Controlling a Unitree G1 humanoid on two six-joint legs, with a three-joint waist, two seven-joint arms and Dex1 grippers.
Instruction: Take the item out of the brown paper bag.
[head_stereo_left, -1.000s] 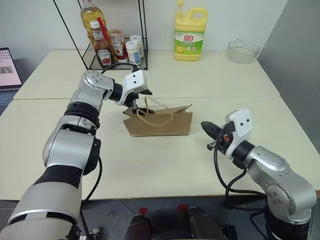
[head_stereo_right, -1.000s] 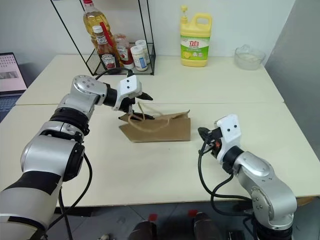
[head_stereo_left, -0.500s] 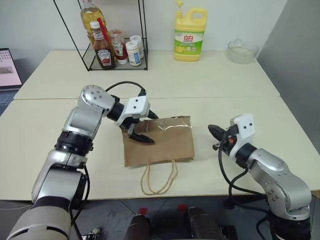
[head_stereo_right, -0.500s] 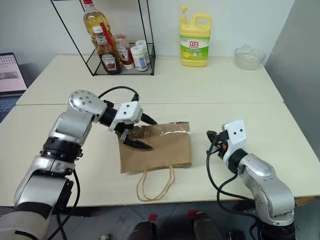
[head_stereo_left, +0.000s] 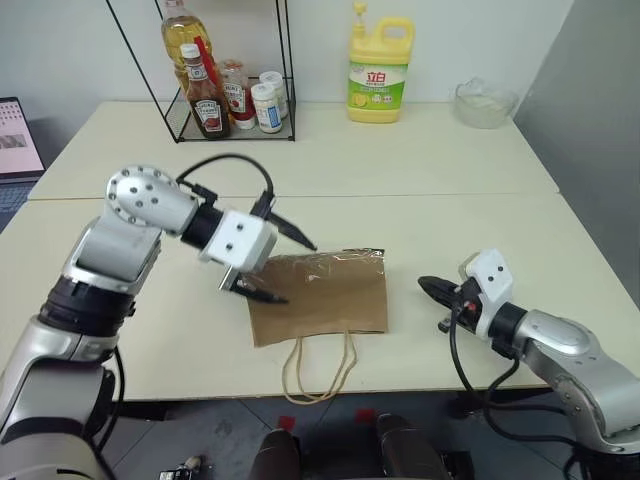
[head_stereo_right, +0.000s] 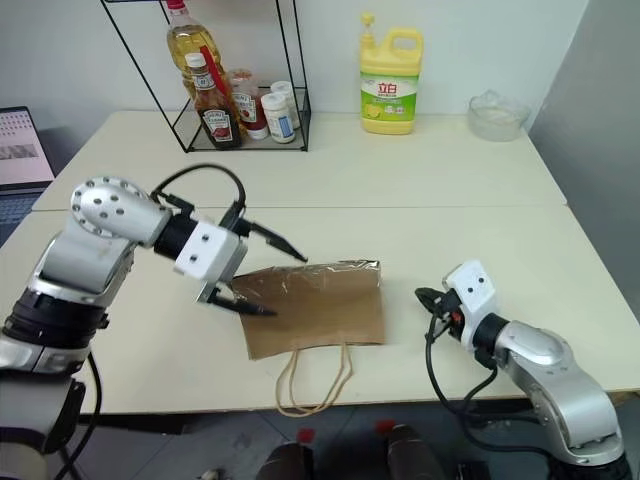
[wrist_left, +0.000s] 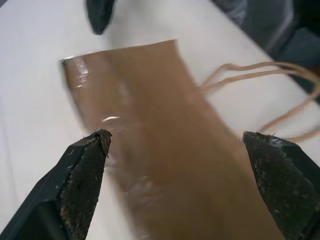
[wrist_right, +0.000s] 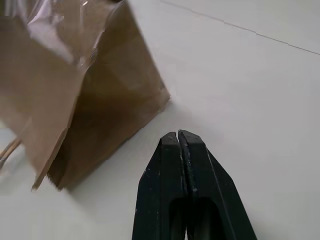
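Observation:
The cord handles (head_stereo_left: 347, 372) hang off the bag's near edge. The brown paper bag's opening (head_stereo_left: 322, 336) will spread open there when I lift the upper cord handle.
The brown paper bag (head_stereo_left: 325, 300) lies flat on the table, its cord handles (head_stereo_left: 318, 368) trailing toward the front edge. A shiny strip runs along its far edge. The bag is in plain view. My left gripper (head_stereo_left: 279, 266) hovers open over the bag's left far corner, nothing between its fingers. In the left wrist view the bag (wrist_left: 165, 125) lies beyond the spread fingertips (wrist_left: 82, 182). My right gripper (head_stereo_left: 433, 287) is shut and empty, just right of the bag and pointing at it. In the right wrist view its tip (wrist_right: 178, 135) stops short of the bag's corner (wrist_right: 100, 105).
A black wire rack (head_stereo_left: 285, 70) with sauce bottles (head_stereo_left: 206, 95) stands at the back left. A yellow detergent jug (head_stereo_left: 380, 65) and a glass bowl (head_stereo_left: 484, 102) stand along the back. A laptop (head_stereo_left: 15, 135) sits at the far left.
The bag has gone from propped up, handles at my left gripper, to lying flat with its handles toward the front. My left gripper has drawn back and rolled. My right gripper has sunk slightly.

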